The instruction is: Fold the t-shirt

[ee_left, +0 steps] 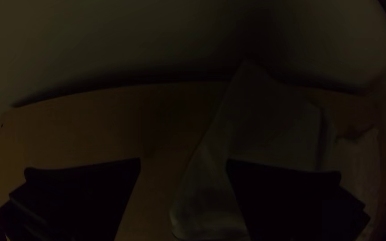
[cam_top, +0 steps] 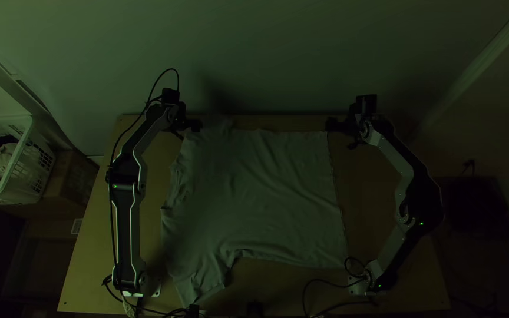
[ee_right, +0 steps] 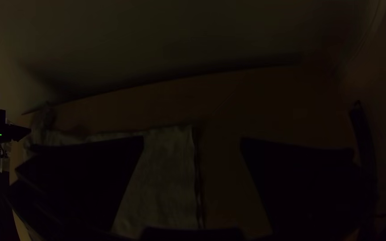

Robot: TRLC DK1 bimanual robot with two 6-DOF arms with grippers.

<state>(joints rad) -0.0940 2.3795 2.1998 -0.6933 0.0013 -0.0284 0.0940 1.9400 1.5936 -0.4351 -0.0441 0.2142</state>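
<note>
The far sleeve [cam_top: 215, 125] sticks out limply beyond the t-shirt's far edge [cam_top: 269, 131]. So the far sleeve will fold in together with that edge when I bring the edge over.
The pale t-shirt [cam_top: 266, 194] lies spread on the table, its hem side toward the right arm and one sleeve pointing to the near edge. My left gripper [cam_top: 191, 128] is at the shirt's far left corner, beside the far sleeve. In the left wrist view my left gripper [ee_left: 184, 163] stands open, one finger over the t-shirt [ee_left: 269, 129], the other over bare wood. My right gripper [cam_top: 341, 134] is at the far right corner of the shirt. Open in the right wrist view, my right gripper [ee_right: 193, 140] is above the corner of the t-shirt [ee_right: 168, 178], not gripping it.
The wooden table [cam_top: 384, 176] borders a wall along its far edge. A white laundry basket [cam_top: 22, 159] with cloth in it and a cardboard box [cam_top: 72, 179] stand off the left side. Cables [cam_top: 325, 288] lie along the near edge.
</note>
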